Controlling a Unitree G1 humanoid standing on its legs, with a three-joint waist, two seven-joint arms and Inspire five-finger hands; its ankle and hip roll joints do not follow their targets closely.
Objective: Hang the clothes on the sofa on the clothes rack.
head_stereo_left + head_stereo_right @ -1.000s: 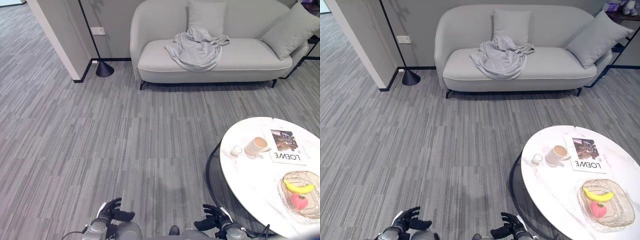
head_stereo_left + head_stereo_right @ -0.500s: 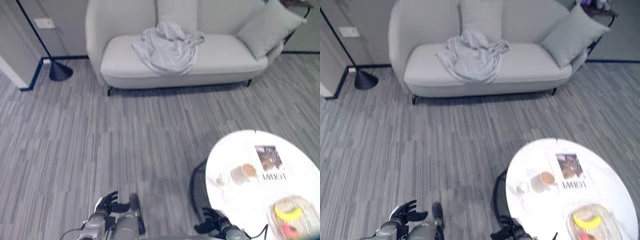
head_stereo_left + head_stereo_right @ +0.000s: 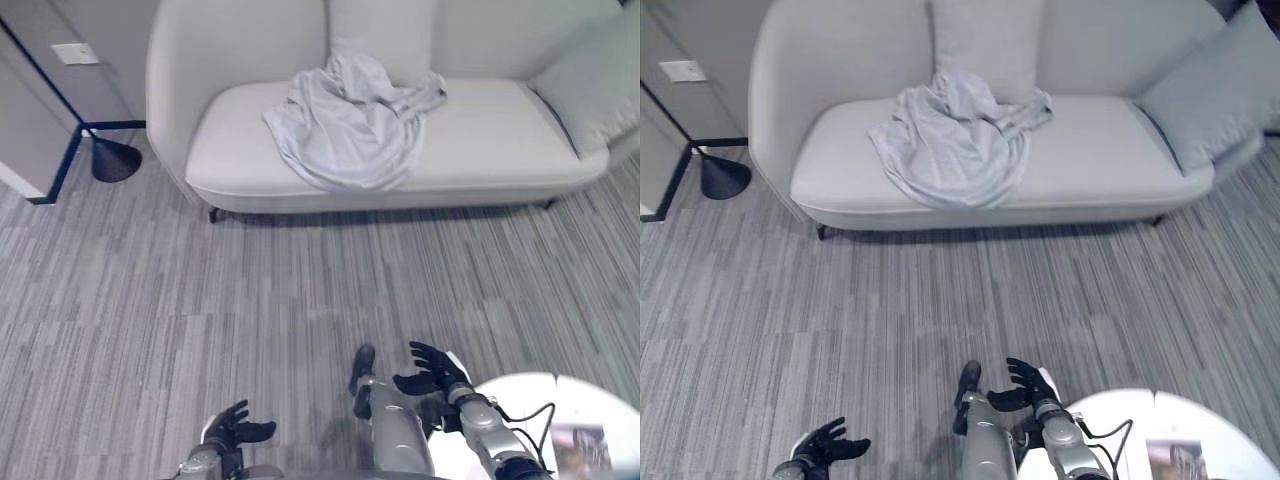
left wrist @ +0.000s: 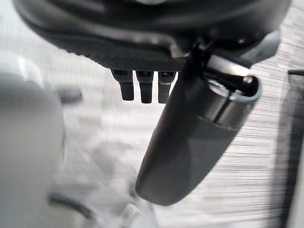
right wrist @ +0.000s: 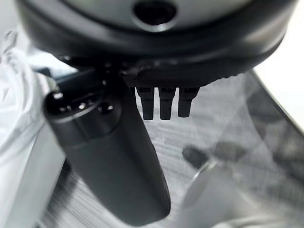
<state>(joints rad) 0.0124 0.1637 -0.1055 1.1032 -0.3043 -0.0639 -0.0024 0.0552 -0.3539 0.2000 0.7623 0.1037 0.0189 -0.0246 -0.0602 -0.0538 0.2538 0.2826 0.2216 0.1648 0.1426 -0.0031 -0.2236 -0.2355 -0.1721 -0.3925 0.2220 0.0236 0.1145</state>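
The light grey garment (image 3: 355,125) will spread out wide and sag in the middle when I lift its corners, because it shows loose folds and a drooping edge (image 3: 352,183).
A light grey garment (image 3: 350,125) lies crumpled on the seat of the pale grey sofa (image 3: 490,150), left of its middle, with one edge drooping over the front. Both hands hover low over the carpet, well short of the sofa. My left hand (image 3: 233,430) is at the lower left, open and empty. My right hand (image 3: 432,368) is higher, at the lower right, also open with nothing in it. In the wrist views the left hand's fingers (image 4: 145,88) and the right hand's fingers (image 5: 164,104) hang straight over the floor.
A black stand with a cone base (image 3: 112,158) is by the wall corner, left of the sofa. Cushions (image 3: 380,30) lean on the sofa back. The round white table (image 3: 600,400) is at the lower right, beside my right arm. Grey striped carpet lies between me and the sofa.
The camera has moved closer to the sofa, which now looks larger, and most of the table has slid out of view. My right hand shows higher in the picture.
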